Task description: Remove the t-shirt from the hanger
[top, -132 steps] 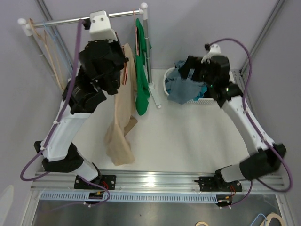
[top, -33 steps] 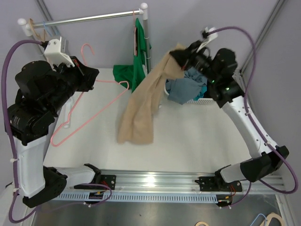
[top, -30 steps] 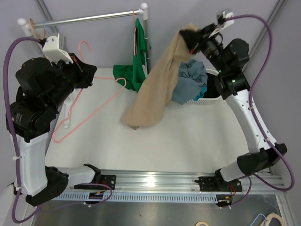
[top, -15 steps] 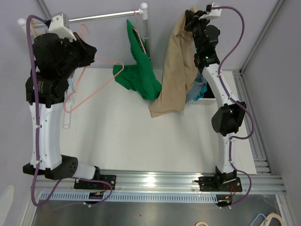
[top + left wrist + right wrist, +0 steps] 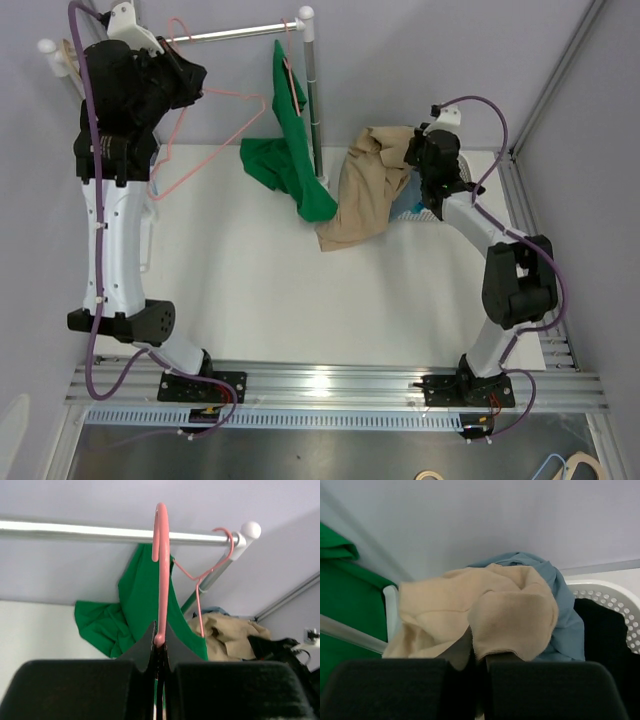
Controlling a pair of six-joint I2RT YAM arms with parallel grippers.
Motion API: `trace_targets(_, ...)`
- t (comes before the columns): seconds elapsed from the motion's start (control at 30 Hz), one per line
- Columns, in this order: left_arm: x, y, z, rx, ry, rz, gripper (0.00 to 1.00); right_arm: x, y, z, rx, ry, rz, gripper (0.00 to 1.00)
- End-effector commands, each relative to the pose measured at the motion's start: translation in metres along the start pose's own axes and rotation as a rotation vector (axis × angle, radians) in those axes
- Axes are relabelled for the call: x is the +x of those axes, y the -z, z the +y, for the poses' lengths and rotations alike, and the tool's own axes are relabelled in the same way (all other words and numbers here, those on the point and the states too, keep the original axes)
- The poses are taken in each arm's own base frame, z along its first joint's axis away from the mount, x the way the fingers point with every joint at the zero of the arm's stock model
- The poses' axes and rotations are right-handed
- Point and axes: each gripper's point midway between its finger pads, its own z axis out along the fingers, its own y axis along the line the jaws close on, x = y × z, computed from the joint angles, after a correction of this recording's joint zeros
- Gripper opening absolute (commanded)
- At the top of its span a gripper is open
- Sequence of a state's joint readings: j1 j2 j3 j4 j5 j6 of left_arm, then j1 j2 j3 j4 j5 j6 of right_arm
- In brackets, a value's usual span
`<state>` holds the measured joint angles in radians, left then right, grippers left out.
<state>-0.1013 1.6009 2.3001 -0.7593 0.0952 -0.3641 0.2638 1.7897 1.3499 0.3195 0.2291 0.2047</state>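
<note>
The tan t-shirt's lower end is dragging against the rack's foot. Next, I pull it clear toward the white basket with my right gripper before I open that gripper.
The tan t-shirt is off the hanger; it hangs from my right gripper, which is shut on a fold of it above the basket, its lower end trailing onto the table. The bare pink hanger is up at the far left, just below the rail. My left gripper is shut on the base of its hook, which stands upright in front of the rail. In the right wrist view my right gripper pinches the tan cloth.
A green t-shirt hangs on another pink hanger at the rail's right end, beside the white post. A white basket with blue cloth lies under the tan t-shirt. Frame rails run along the right edge.
My right arm has come down from high above, bringing the tan t-shirt onto the basket. My left arm has moved the bare hanger back toward the rail.
</note>
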Motion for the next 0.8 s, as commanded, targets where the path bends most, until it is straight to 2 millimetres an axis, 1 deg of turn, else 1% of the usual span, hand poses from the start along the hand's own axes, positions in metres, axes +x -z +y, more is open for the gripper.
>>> trace_targets(0.0, -0.040, 0.007, -0.007, 0.027, -0.045, -0.163, 0.01, -0.039, 0.021, 0.005, -0.015, -0.023, -0.038, 0.00)
trace_targets(0.03, -0.039, 0.004, -0.003, 0.011, -0.051, -0.170, 0.01, -0.034, 0.014, 0.006, -0.009, -0.011, 0.000, 0.02)
trace_targets(0.07, -0.042, 0.003, -0.002, 0.003, -0.066, -0.185, 0.01, -0.018, 0.005, 0.004, 0.001, 0.010, 0.062, 0.03)
trace_targets(0.1, -0.046, 0.000, 0.000, -0.002, -0.077, -0.202, 0.01, 0.066, -0.009, -0.014, 0.061, 0.076, 0.315, 0.03)
trace_targets(0.13, -0.050, -0.001, 0.002, -0.019, -0.083, -0.215, 0.01, 0.050, -0.028, -0.005, 0.060, 0.088, 0.330, 0.02)
trace_targets(0.17, -0.045, -0.010, 0.006, -0.029, -0.097, -0.204, 0.01, 0.073, -0.037, -0.009, 0.075, 0.118, 0.420, 0.00)
trace_targets(0.2, -0.041, -0.015, 0.010, -0.039, -0.101, -0.191, 0.01, 0.112, -0.026, -0.022, 0.120, 0.167, 0.601, 0.00)
trace_targets(0.23, -0.046, -0.015, 0.008, -0.036, -0.106, -0.202, 0.01, 0.168, -0.033, -0.035, 0.143, 0.196, 0.738, 0.00)
trace_targets(0.27, -0.045, -0.019, 0.010, -0.037, -0.117, -0.201, 0.01, 0.158, -0.044, -0.030, 0.141, 0.194, 0.728, 0.00)
trace_targets(0.3, -0.043, -0.025, 0.011, -0.038, -0.121, -0.199, 0.01, 0.178, -0.034, -0.038, 0.163, 0.213, 0.812, 0.00)
trace_targets(0.33, -0.042, -0.028, 0.012, -0.039, -0.126, -0.198, 0.01, 0.195, -0.032, -0.050, 0.211, 0.233, 0.853, 0.00)
trace_targets(0.37, -0.041, -0.030, 0.014, -0.042, -0.133, -0.195, 0.01, 0.204, -0.025, -0.060, 0.251, 0.240, 0.881, 0.00)
trace_targets(0.4, -0.043, -0.033, 0.019, -0.070, -0.134, -0.203, 0.01, 0.208, -0.022, -0.070, 0.291, 0.233, 0.885, 0.00)
trace_targets(0.43, -0.041, -0.036, 0.020, -0.075, -0.135, -0.199, 0.01, 0.210, -0.017, -0.080, 0.323, 0.225, 0.884, 0.00)
trace_targets(0.47, -0.042, -0.037, 0.021, -0.079, -0.136, -0.201, 0.01, 0.216, 0.003, -0.096, 0.367, 0.226, 0.911, 0.00)
trace_targets(0.5, -0.041, -0.038, 0.022, -0.079, -0.137, -0.201, 0.01, 0.211, 0.003, -0.112, 0.406, 0.190, 0.883, 0.00)
trace_targets(0.53, -0.041, -0.040, 0.022, -0.081, -0.139, -0.202, 0.01, 0.208, 0.010, -0.122, 0.451, 0.146, 0.868, 0.00)
trace_targets(0.57, -0.042, -0.041, 0.024, -0.087, -0.135, -0.206, 0.01, 0.191, 0.016, -0.139, 0.527, 0.134, 0.817, 0.00)
trace_targets(0.6, -0.042, -0.042, 0.024, -0.086, -0.137, -0.207, 0.01, 0.191, 0.028, -0.166, 0.630, 0.121, 0.814, 0.01)
trace_targets(0.63, -0.041, -0.044, 0.024, -0.086, -0.135, -0.204, 0.01, 0.184, 0.034, -0.182, 0.738, 0.065, 0.776, 0.03)
trace_targets(0.67, -0.042, -0.044, 0.024, -0.085, -0.134, -0.210, 0.01, 0.177, 0.048, -0.203, 0.844, 0.087, 0.773, 0.03)
trace_targets(0.7, -0.039, -0.046, 0.025, -0.086, -0.134, -0.204, 0.01, 0.168, 0.048, -0.213, 0.897, 0.070, 0.748, 0.03)
trace_targets(0.73, -0.041, -0.046, 0.025, -0.086, -0.134, -0.210, 0.01, 0.163, 0.052, -0.226, 0.949, 0.058, 0.740, 0.02)
trace_targets(0.77, -0.041, -0.047, 0.025, -0.087, -0.138, -0.213, 0.01, 0.160, 0.058, -0.231, 0.986, 0.061, 0.751, 0.02)
